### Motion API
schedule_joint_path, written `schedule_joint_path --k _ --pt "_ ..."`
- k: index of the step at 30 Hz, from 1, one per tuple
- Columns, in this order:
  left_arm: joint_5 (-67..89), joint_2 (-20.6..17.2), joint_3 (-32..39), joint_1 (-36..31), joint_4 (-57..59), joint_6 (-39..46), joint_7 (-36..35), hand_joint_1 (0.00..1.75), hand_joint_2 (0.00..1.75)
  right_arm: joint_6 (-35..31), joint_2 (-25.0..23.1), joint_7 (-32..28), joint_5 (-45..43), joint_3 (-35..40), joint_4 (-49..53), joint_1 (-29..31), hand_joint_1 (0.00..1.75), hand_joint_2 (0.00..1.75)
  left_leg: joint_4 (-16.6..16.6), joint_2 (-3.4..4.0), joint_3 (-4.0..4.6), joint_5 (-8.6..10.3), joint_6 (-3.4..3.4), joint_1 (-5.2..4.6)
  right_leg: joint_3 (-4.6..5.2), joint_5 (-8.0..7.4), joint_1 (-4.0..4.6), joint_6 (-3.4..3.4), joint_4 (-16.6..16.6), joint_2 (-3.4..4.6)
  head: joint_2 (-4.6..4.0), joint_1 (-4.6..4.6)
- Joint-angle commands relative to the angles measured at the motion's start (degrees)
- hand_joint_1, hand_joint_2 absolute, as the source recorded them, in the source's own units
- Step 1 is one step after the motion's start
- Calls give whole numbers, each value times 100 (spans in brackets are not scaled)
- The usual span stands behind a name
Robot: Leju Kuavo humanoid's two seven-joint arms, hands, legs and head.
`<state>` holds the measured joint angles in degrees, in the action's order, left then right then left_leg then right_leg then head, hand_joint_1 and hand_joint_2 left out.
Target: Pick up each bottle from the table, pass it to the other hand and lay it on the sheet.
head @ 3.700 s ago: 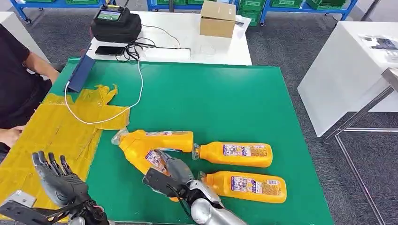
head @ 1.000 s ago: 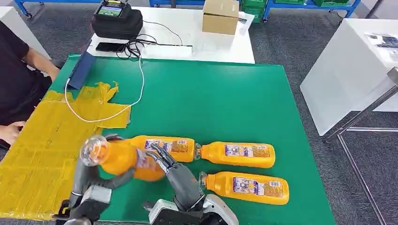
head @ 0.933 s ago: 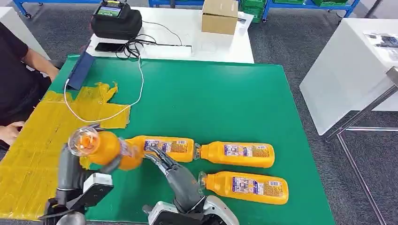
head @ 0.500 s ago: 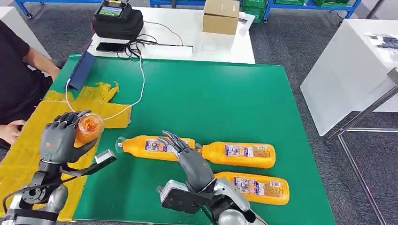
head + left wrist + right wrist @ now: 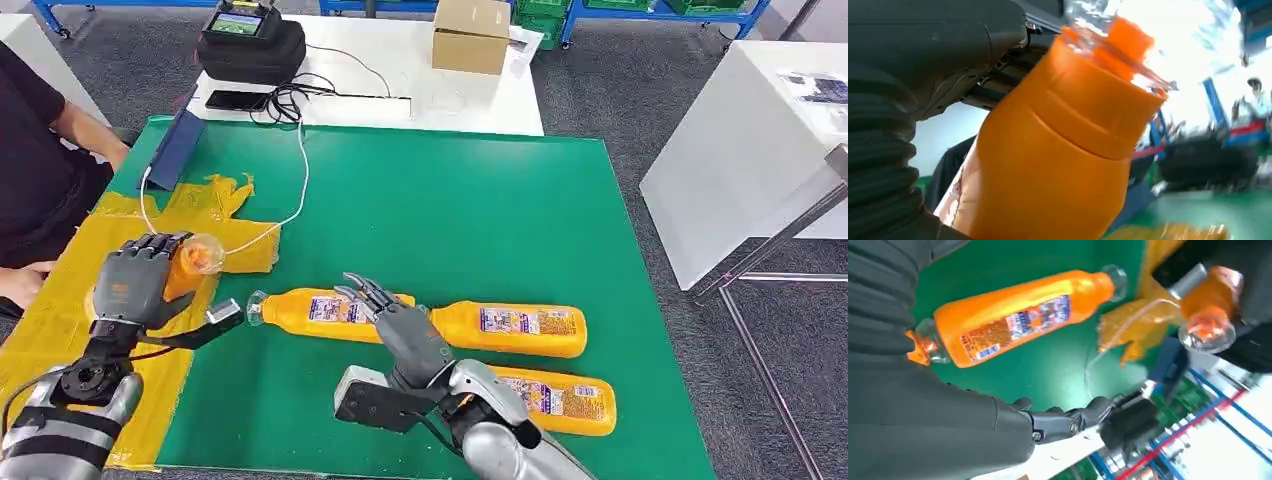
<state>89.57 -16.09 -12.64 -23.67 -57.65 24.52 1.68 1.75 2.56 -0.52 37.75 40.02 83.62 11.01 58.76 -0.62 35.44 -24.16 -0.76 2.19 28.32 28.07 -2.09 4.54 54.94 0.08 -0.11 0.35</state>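
I see the next bottle's clear cap [image 5: 422,311] crowding the orange bottle's base, so the next bottle will slide away when I grip and lift the orange bottle.
My left hand [image 5: 135,285] grips an orange bottle [image 5: 190,262] above the yellow sheet [image 5: 110,225], clear cap pointing up and away from me. In the left wrist view the bottle [image 5: 1058,150] sits close against the hand [image 5: 923,75]. My right hand [image 5: 400,322] is open with fingers spread, hovering over the green table [image 5: 450,210] between two lying bottles. Three orange bottles lie on the table: one [image 5: 315,312] nearest the sheet, one [image 5: 515,330] to its right, one [image 5: 560,402] nearer me. The right wrist view shows the nearest lying bottle [image 5: 1018,315] and the held bottle [image 5: 1208,310].
A person in black [image 5: 35,170] sits at the left, one hand [image 5: 18,285] at the sheet's edge. A white cable [image 5: 290,200] runs over the sheet's far corner. Beyond the table's far edge stand a black case [image 5: 250,45] and a cardboard box [image 5: 470,35].
The bottle passed from my right hand to my left, which carried it left over the sheet. My right hand let go and now hovers open over the lying bottles.
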Motion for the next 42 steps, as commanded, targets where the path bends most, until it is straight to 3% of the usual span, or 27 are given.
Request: schedule_joint_path --k 1,2,3,5,11,15,26,33,34,42 --pt "43 -4 -1281 -1187 2170 -247 54 134 175 232 28 208 -29 79 -1479 817 0 175 -11 9 -3 9 16 -9 -42 -8 -3 -19 -5 3 0 0" --pt "43 42 -1325 -1232 2244 -203 268 0 175 275 28 250 -19 50 -1742 938 0 175 -13 3 -14 9 18 -10 -62 -7 -3 -18 -8 -5 0 0" --pt "38 138 -1291 -1294 2362 -347 272 0 0 298 35 282 -1 22 -2012 1060 0 175 -8 -1 -8 11 17 -7 -61 -9 -2 -8 -2 -6 0 -2" --pt "43 177 -1445 -1332 2388 -426 224 0 0 299 -9 270 76 -48 -2519 1218 0 175 -9 -2 -10 15 20 -9 -62 -12 -4 -9 -4 -7 0 -2" --pt "-606 585 -1297 -1487 2180 -812 1140 0 0 346 -426 283 343 -273 -4007 1760 0 175 -7 -7 2 22 23 -12 -47 -15 -5 -14 2 -13 0 0" --pt "-1748 826 -1205 -1532 1684 -1541 1839 0 0 186 -718 190 681 -346 -4866 1974 0 175 -8 -10 4 24 29 -14 -49 -12 -5 -22 2 -18 0 0" --pt "-4421 1250 -339 -1341 858 -2737 2733 0 0 153 -1203 250 1250 -196 -5480 2400 0 175 5 11 16 17 19 -9 -29 -16 -3 -5 15 7 0 -2" --pt "-5258 1617 93 -1460 900 -3053 2729 0 0 914 -1447 324 1615 354 -6075 2582 0 175 -1 1 10 21 21 -8 -34 -13 -1 -11 17 -8 0 0" --pt "-5423 1664 193 -1473 912 -3139 2748 0 0 1033 -1473 338 1600 357 -6130 2551 175 175 2 1 11 20 18 -7 -33 -13 -2 -3 18 -5 0 -2" --pt "-6634 1933 1031 -1309 604 -3577 2477 0 0 1090 -1464 492 1577 377 -6234 2213 175 175 -11 13 -23 24 16 -5 -54 -18 1 -10 5 12 0 -2"
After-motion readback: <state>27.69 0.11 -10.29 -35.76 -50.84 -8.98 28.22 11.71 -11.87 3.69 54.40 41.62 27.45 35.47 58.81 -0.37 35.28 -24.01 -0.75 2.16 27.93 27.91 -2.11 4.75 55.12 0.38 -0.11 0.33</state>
